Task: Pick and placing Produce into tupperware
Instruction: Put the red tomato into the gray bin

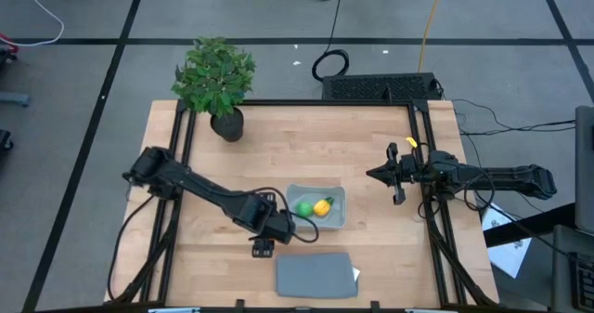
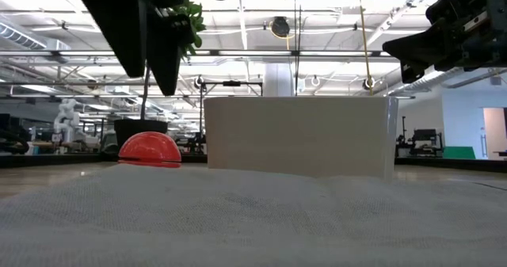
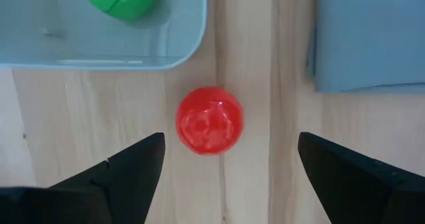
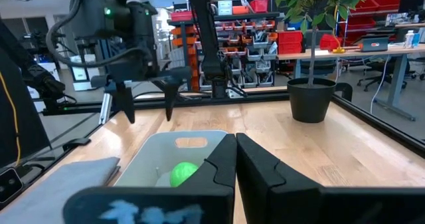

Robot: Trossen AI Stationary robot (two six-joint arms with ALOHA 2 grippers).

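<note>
The red ball [image 3: 210, 120] is away from the tupperware's corner [image 3: 192, 54] and fits between my open fingers. My left gripper should continue to go down until its fingers are on both sides of the ball.
The red ball [image 3: 209, 119] rests on the wood just off a rounded corner of the opaque grey-blue tupperware [image 3: 99, 44]. In the low view the red ball [image 2: 149, 150] sits left of the tub [image 2: 297, 136]. The green ball [image 1: 303, 207] and the yellow piece with a green tip [image 1: 322, 206] lie inside the tupperware [image 1: 336, 218]. My left gripper [image 3: 230, 144] is open and points down over the red ball, one finger on each side, clear of it. In the high view it [image 1: 267, 241] hides the ball. My right gripper [image 1: 376, 174] is shut and waits right of the tub.
The flat grey cloth [image 1: 316, 274] lies near the table's near edge, close to the red ball. A potted plant [image 1: 218, 81] stands at the far left corner. Bare wood spreads between the tub and the plant. A black frame rail [image 1: 422, 164] runs along the right side.
</note>
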